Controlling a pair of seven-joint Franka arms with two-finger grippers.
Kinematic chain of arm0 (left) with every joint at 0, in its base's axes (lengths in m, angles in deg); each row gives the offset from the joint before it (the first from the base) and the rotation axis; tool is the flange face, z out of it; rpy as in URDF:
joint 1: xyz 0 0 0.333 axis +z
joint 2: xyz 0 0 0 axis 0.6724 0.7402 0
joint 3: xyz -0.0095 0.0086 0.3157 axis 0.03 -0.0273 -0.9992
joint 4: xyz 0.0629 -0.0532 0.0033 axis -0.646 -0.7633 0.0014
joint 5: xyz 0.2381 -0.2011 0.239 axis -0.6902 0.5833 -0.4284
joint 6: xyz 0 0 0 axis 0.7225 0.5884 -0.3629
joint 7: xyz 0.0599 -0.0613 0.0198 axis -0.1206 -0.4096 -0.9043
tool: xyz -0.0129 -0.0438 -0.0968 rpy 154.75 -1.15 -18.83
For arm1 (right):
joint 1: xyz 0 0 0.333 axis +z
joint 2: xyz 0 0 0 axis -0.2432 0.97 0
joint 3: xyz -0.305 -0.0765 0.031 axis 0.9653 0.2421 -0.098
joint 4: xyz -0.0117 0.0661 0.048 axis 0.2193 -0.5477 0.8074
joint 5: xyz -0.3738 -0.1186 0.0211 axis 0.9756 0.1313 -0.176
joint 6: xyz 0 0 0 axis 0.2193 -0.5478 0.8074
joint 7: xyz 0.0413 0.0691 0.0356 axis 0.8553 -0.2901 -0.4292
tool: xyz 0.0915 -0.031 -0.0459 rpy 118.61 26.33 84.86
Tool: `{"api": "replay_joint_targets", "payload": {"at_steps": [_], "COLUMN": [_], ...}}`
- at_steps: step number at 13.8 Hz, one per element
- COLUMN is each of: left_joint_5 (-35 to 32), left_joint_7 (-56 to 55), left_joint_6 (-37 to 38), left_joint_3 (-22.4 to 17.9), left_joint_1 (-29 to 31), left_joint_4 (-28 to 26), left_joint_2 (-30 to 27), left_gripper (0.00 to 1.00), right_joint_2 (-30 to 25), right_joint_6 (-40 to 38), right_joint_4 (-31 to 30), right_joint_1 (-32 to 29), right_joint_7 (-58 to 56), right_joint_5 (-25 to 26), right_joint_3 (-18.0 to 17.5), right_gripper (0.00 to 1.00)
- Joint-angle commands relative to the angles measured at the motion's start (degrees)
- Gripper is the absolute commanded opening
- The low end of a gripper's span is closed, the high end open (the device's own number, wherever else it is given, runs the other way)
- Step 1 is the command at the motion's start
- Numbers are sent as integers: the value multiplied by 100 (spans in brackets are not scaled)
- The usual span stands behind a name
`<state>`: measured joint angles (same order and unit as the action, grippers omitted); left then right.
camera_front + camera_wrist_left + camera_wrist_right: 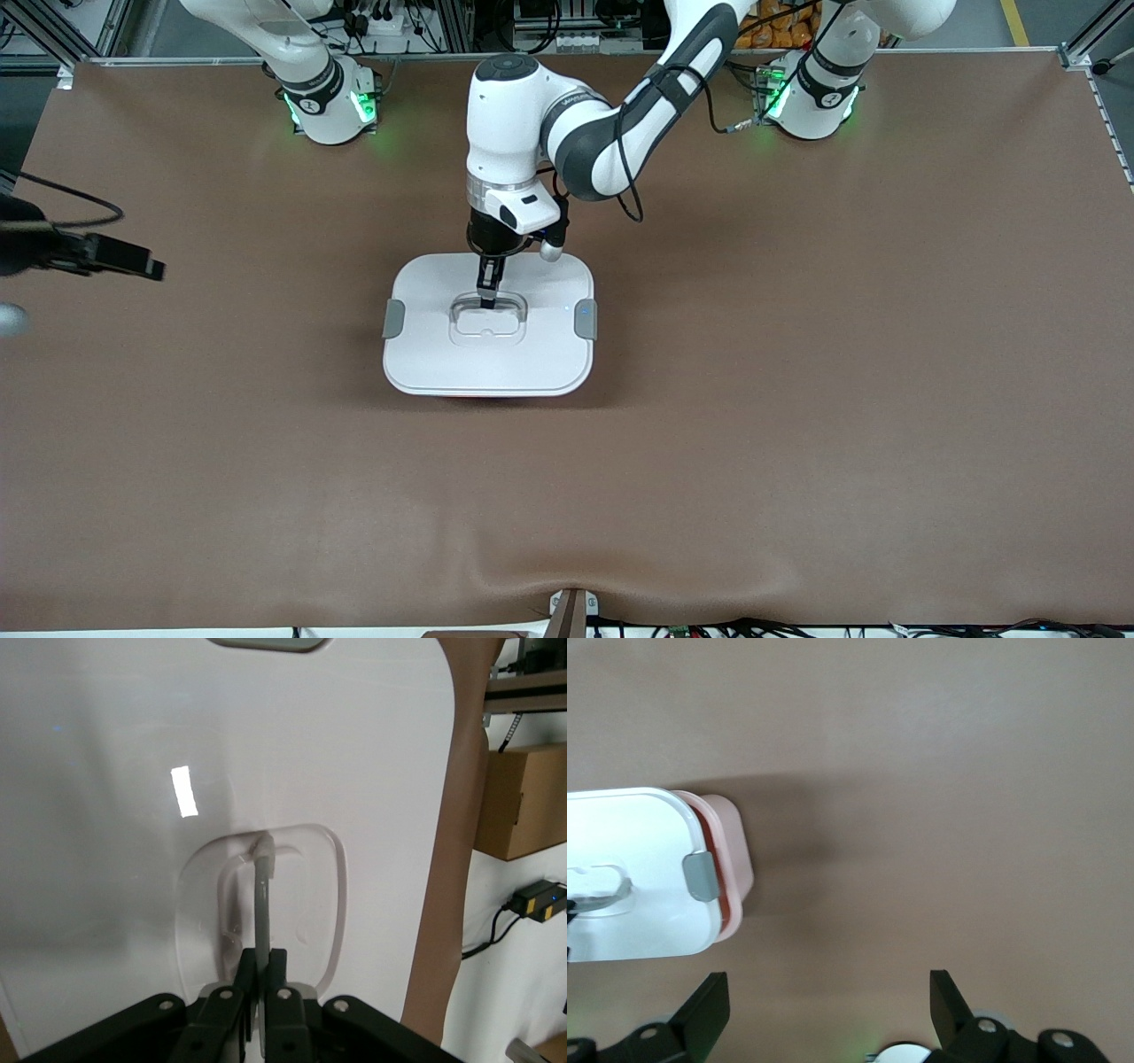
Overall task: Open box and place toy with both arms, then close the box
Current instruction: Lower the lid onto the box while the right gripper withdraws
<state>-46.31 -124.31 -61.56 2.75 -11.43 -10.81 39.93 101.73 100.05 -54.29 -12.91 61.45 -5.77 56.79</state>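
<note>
I should move my right gripper back while my left gripper fits the lid (pixel 488 363) over the tub, because the white lid leaves a gap at the pink tub's end (pixel 712 840).
The box stands mid-table with its white lid (pixel 532 354) held just above it; grey clips (pixel 393 319) (pixel 586 319) sit at both short sides. The pink tub shows under the lid in the right wrist view (pixel 732 859). My left gripper (pixel 486 301) points down at a slant on the lid's recessed clear handle (pixel 262 895) and is shut on it (pixel 263 961). My right gripper (pixel 826 979) is open and empty, high over bare table toward the right arm's end of the box. The toy is not in view.
A brown mat (pixel 797 399) covers the table. A dark blurred shape with a cable (pixel 84 252) juts in at the view's edge toward the right arm's end. A cardboard box (pixel 523 797) sits on a shelf off the table.
</note>
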Motion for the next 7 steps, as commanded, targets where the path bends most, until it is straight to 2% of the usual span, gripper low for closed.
{"api": "replay_joint_targets", "payload": {"at_steps": [1, 4, 7], "left_joint_5": [-127, -145, -101], "left_joint_7": [-126, -135, -161], "left_joint_6": [-341, -474, -562], "left_joint_3": [-56, -56, -56], "left_joint_1": [-11, -2, -28], "left_joint_4": [-18, -80, -185], "left_joint_2": [-8, 1, 9], "left_gripper": [0, 0, 0], "right_joint_2": [-513, -1005, -1935], "right_joint_6": [-120, -8, 975], "right_joint_4": [-356, -1110, -2576], "right_joint_1": [-20, 225, 226], "right_joint_7": [-119, -101, -110], "right_joint_5": [365, 856, 884], "right_joint_3": [-134, -151, -142], "right_gripper": [100, 100, 100]}}
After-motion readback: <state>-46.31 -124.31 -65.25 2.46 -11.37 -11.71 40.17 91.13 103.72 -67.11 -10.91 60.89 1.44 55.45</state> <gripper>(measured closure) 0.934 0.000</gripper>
